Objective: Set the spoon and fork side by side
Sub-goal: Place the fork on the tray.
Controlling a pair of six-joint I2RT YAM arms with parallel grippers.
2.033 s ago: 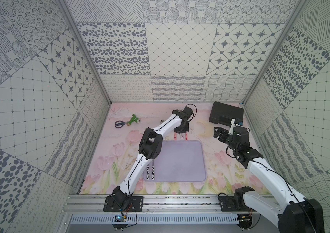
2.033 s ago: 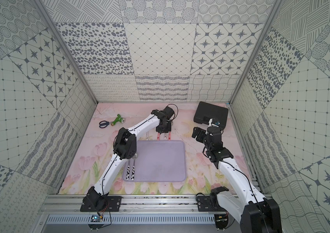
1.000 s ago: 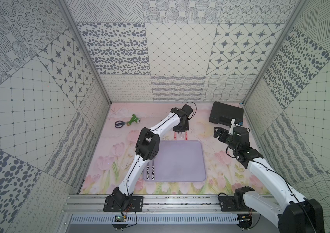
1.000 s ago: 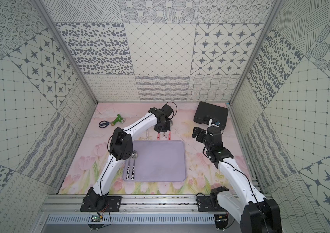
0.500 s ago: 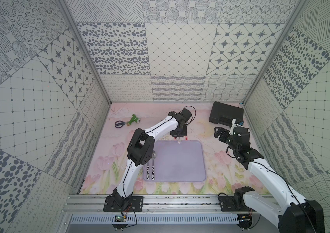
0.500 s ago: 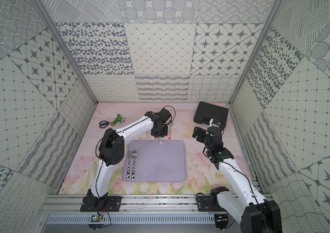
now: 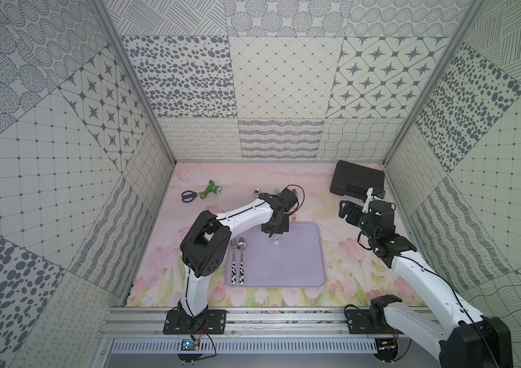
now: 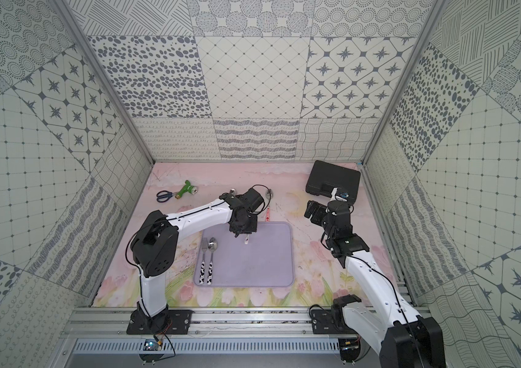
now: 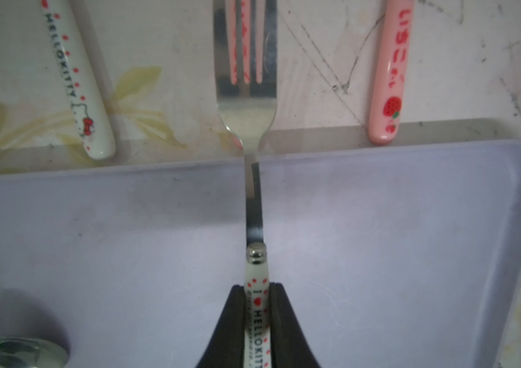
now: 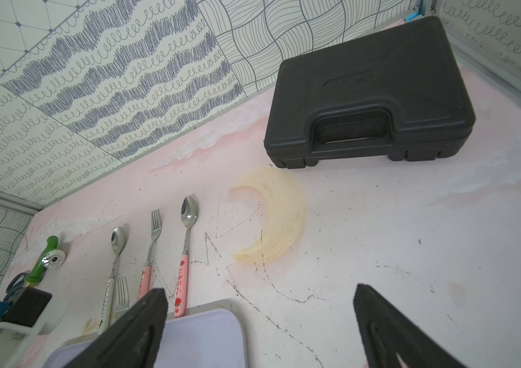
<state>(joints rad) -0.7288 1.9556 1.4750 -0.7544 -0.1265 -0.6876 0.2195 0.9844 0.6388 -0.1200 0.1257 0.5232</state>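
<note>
I see the Hello Kitty fork [image 7: 276, 240] points the same way as the cow-patterned spoon, so I keep moving my left gripper to the tray's open space [image 7: 261, 266] beside that spoon and let go there.
My left gripper [image 9: 256, 288] is shut on the white Hello Kitty handle of a fork [image 9: 246, 95]. It holds the fork above the far edge of the purple tray [image 7: 300, 267], tines pointing away over the table. The matching Hello Kitty spoon [image 10: 116, 251] lies on the table just behind the tray. In both top views the left gripper [image 7: 275, 237] [image 8: 242, 231] hangs over the tray's far rim. My right gripper [image 10: 260, 318] stands open and empty, off the tray's far right corner.
A cow-patterned fork and spoon [image 7: 237, 258] lie side by side at the tray's left. A pink fork [image 10: 152, 242] and a pink strawberry spoon [image 10: 187, 235] lie behind the tray. A black case [image 7: 357, 181] sits at the back right; scissors [image 7: 189, 195] and a green nozzle [image 7: 210, 188] at the back left.
My left gripper has drawn back from the cutlery row to the tray's far edge with the fork in it, and its elbow has swung left. The right arm has not moved.
</note>
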